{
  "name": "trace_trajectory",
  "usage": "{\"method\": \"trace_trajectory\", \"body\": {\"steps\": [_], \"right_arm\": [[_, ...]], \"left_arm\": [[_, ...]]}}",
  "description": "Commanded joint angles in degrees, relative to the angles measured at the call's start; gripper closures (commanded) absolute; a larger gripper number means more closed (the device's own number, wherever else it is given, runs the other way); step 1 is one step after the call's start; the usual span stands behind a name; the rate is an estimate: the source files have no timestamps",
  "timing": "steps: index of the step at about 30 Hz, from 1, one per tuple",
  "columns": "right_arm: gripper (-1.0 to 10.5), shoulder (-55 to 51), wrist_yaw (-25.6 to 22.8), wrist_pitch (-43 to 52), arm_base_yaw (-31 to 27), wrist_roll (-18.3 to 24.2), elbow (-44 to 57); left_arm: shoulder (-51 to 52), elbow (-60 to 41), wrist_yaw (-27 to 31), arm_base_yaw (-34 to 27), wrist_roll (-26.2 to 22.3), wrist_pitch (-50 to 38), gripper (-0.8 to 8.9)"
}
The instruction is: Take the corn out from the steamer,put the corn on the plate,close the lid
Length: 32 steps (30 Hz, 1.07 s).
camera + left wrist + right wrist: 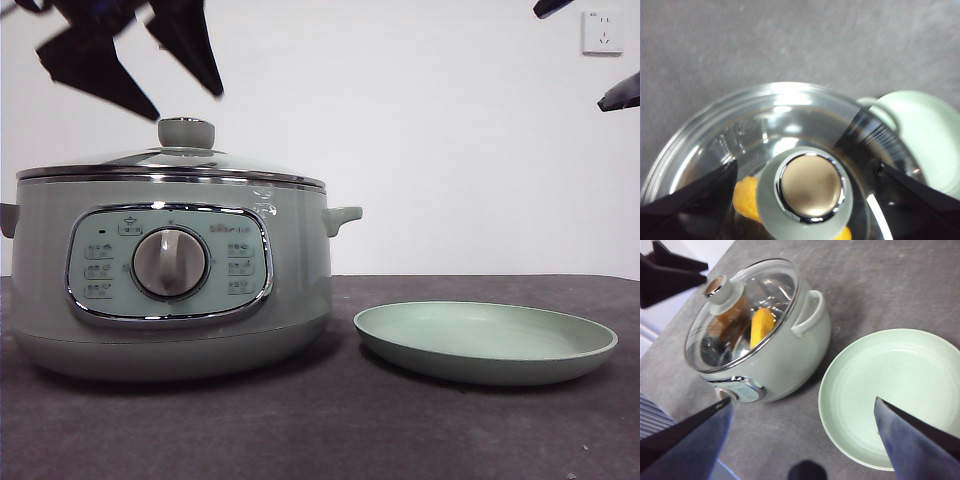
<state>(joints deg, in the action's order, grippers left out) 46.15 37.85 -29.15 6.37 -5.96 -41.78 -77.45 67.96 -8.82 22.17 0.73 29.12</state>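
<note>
The round metal rim (172, 173) rests evenly over the steamer's edge, so the glass lid (240, 164) will come off whole when I lift the knob.
The steamer (170, 300) stands at the left of the table with the glass lid (120, 160) closed on it. The corn (761, 326) lies inside, seen through the glass, and also shows in the left wrist view (747, 197). My left gripper (190, 106) hangs open just above the lid's green knob (186, 132), one jaw on each side of the knob (810, 187), not touching it. The plate (485, 340) lies empty to the right of the steamer. My right gripper (802, 400) is open and empty, high above the plate (890, 390).
The steamer's side handle (343, 215) points toward the plate. A wall socket (602, 32) is on the white wall behind. The table top (330, 430) is dark grey.
</note>
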Motion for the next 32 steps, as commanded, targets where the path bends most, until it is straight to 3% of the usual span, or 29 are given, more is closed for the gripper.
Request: {"method": "trace_trajectory", "body": {"steps": [1,7,11,19,25,29,32], "right_arm": [[4.7,0.0,-0.7,0.0,0.1,0.5,-0.2],[4.7,0.0,-0.7,-0.1,0.1,0.5,-0.2],[4.7,0.0,-0.7,-0.1,0.1,0.5,-0.2],[4.8,0.0,-0.7,0.7,0.1,0.2,-0.2],[4.8,0.9,-0.9,4.7,1.4,-1.6,-2.1],[4.7,6.8,-8.3,4.6,7.9,-1.6,-9.6],[4.7,13.6,-8.4,4.0,13.3,-1.4,-16.0]], "left_arm": [[-1.9,0.0,1.4,0.8,-1.0,-0.1,3.74],[-4.5,0.0,1.4,1.1,-1.0,1.0,3.93],[-4.5,0.0,1.2,1.1,-2.8,1.4,8.32],[-1.7,3.1,1.3,1.1,-2.4,0.1,8.22],[10.6,8.1,1.8,1.1,-2.3,2.1,8.22],[21.3,8.3,9.7,1.1,-2.5,7.2,8.22],[27.4,8.3,14.7,1.1,-2.5,11.1,8.22]]}}
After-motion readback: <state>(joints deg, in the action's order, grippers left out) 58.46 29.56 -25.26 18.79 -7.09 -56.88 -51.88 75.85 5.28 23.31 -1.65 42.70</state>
